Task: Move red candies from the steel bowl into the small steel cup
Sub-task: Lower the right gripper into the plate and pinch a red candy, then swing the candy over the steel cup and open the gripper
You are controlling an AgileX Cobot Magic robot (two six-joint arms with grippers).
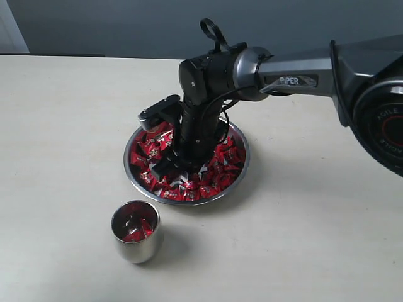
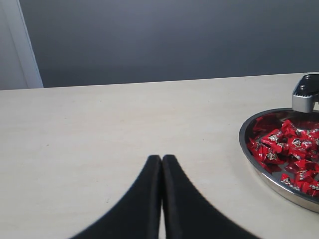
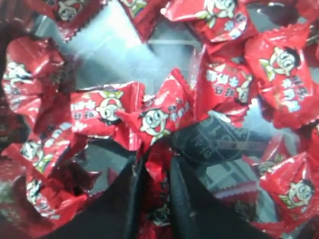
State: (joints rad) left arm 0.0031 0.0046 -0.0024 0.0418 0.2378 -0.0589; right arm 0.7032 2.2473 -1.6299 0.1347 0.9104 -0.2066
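A red candy (image 3: pixel 158 179) is between my right gripper's fingers and the small steel cup's opening (image 1: pixel 135 221) is open, so I should keep carrying the candy until it is over the cup.
The steel bowl (image 1: pixel 216 197) sits mid-table, its floor covered with red candies (image 1: pixel 221 168). My right gripper (image 1: pixel 177 172) points straight down into the pile. In the right wrist view its two black fingers (image 3: pixel 130 199) press on one red candy (image 3: pixel 158 185) wedged between them, with other candies (image 3: pixel 105 108) and bare steel (image 3: pixel 115 36) around. The small steel cup (image 1: pixel 136 250) stands in front of the bowl, to the left, and holds a few red candies (image 1: pixel 133 228). My left gripper (image 2: pixel 161 158) is shut and empty, high over bare table left of the bowl (image 2: pixel 248 149).
The pale table (image 1: pixel 302 239) stretches around the bowl and cup. The right arm (image 1: pixel 296 78) reaches in from the right edge. A grey wall (image 2: pixel 159 40) lies beyond the table's far edge.
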